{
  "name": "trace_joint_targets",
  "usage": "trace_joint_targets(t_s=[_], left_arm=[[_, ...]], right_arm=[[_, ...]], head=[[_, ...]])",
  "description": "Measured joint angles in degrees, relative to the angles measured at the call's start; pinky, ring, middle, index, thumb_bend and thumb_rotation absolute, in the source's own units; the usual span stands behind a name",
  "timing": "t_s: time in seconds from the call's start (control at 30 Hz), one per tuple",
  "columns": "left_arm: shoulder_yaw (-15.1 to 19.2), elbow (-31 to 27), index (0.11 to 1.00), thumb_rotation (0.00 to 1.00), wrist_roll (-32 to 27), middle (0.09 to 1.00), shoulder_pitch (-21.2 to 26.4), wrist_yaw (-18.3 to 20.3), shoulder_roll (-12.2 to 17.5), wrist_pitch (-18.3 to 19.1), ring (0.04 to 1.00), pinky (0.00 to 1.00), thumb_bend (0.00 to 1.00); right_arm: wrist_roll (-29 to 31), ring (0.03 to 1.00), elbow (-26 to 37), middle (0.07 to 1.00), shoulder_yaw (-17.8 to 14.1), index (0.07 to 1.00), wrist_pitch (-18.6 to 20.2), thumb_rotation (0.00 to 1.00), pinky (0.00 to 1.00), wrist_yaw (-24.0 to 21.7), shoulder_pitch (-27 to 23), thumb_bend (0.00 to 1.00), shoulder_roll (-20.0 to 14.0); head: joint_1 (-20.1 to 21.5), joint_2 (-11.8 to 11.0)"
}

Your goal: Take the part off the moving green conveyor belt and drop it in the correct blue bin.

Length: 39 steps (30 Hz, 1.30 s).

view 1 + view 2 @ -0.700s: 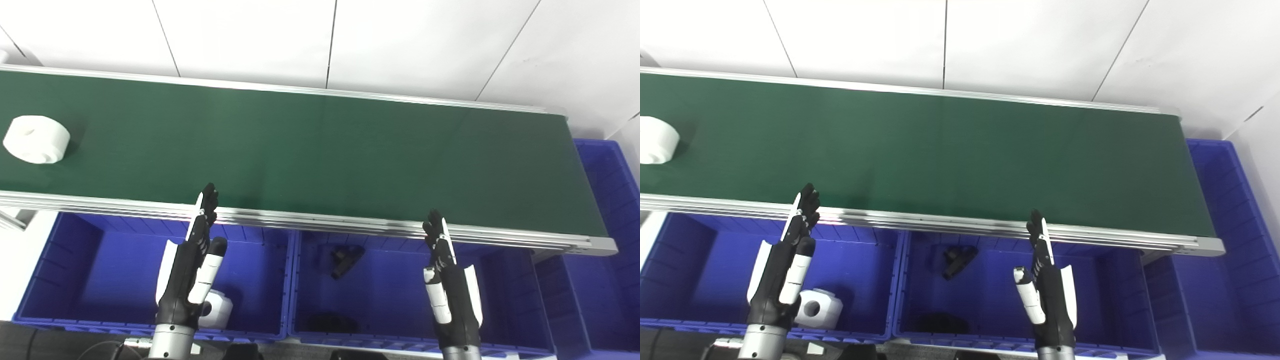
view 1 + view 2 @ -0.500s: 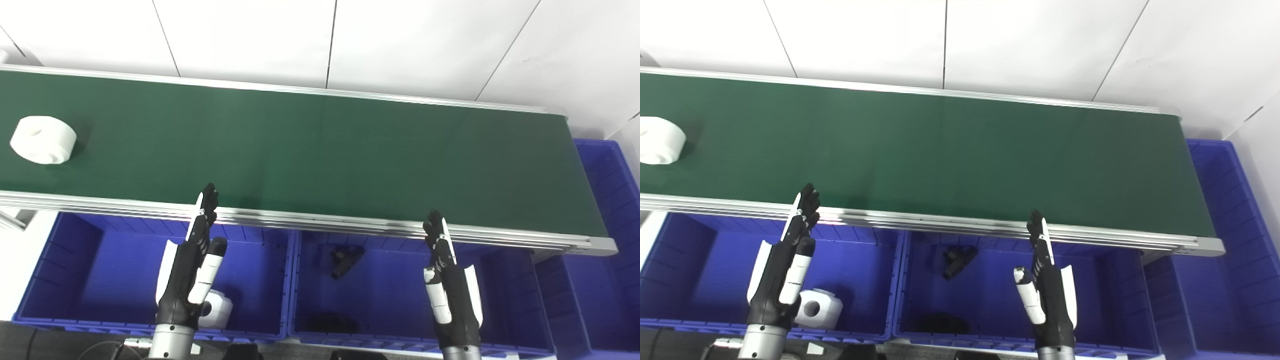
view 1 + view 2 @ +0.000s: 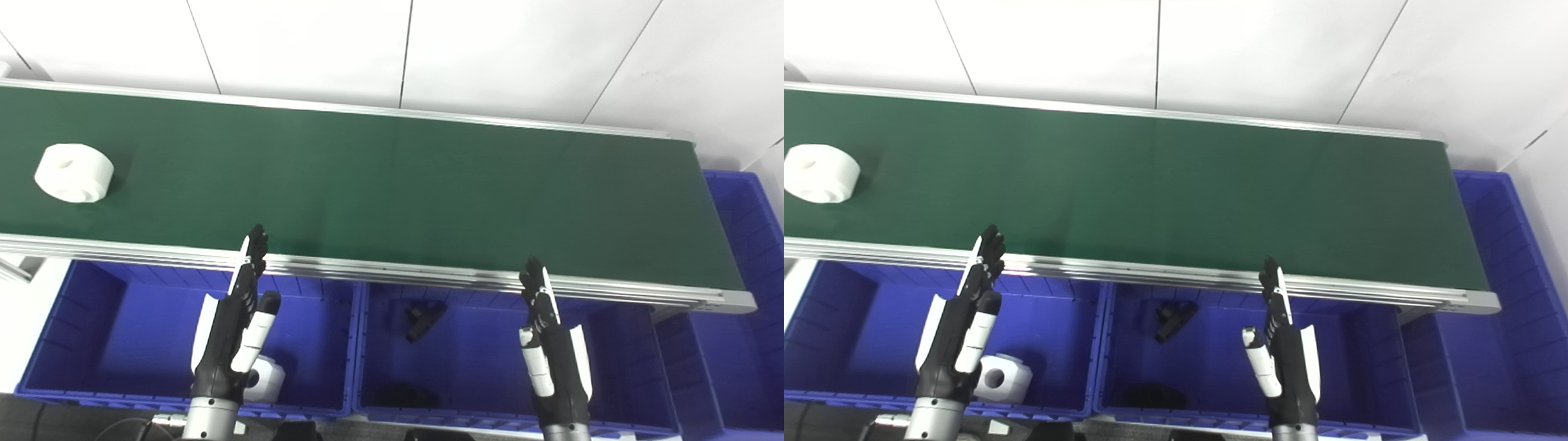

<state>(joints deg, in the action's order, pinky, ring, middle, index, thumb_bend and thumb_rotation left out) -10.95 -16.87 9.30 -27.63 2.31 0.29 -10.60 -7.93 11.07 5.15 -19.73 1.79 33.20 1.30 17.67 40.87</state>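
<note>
I expect the white round part (image 3: pixel 73 173) to tumble and come to rest beside the white block when I drop it, because it has curved sides (image 3: pixel 103 177).
A white round part with a hole (image 3: pixel 74 173) lies on the green conveyor belt (image 3: pixel 392 184) at the far left; it also shows in the right eye view (image 3: pixel 821 173). My left hand (image 3: pixel 236 318) is open and empty, fingers straight, held over the left blue bin (image 3: pixel 98 324) just in front of the belt's near rail. My right hand (image 3: pixel 548 343) is open and empty, held over the middle blue bin (image 3: pixel 478 361). The part is far to the left of both hands.
A white block with a hole (image 3: pixel 1001 378) lies in the left bin. Two black parts (image 3: pixel 424 318) (image 3: pixel 404 395) lie in the middle bin. A third blue bin (image 3: pixel 744 318) stands at the belt's right end. A white wall is behind the belt.
The white part has moved to the right along the belt. Both hands have stayed where they were.
</note>
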Motion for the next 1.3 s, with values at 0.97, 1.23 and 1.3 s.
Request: trace_joint_targets(t_s=[0.97,1.23,1.3], left_arm=[[-1.1,4.9,1.000,0.87,0.1,0.992,0.0,0.0,-0.2,-1.3,0.985,0.99,0.68],[-3.5,6.9,0.997,0.78,3.6,0.964,0.3,-1.9,-3.4,-2.5,0.943,0.89,0.59],[-3.7,7.9,0.976,0.77,4.3,0.950,0.4,-2.6,-3.9,-3.3,0.924,0.84,0.64]], right_arm=[[2.0,1.000,-4.5,1.000,-0.8,1.000,-3.6,0.94,1.00,0.0,-0.4,0.76,-1.4],[5.2,1.000,-8.7,1.000,-2.2,1.000,-3.9,1.00,1.00,0.0,-2.4,0.76,-5.8],[6.5,1.000,-8.8,1.000,-2.6,1.000,-3.9,1.00,1.00,-0.3,-2.4,0.74,-6.2]], head=[[-10.4,-7.9],[-19.4,-10.1],[-21.3,-10.3]])
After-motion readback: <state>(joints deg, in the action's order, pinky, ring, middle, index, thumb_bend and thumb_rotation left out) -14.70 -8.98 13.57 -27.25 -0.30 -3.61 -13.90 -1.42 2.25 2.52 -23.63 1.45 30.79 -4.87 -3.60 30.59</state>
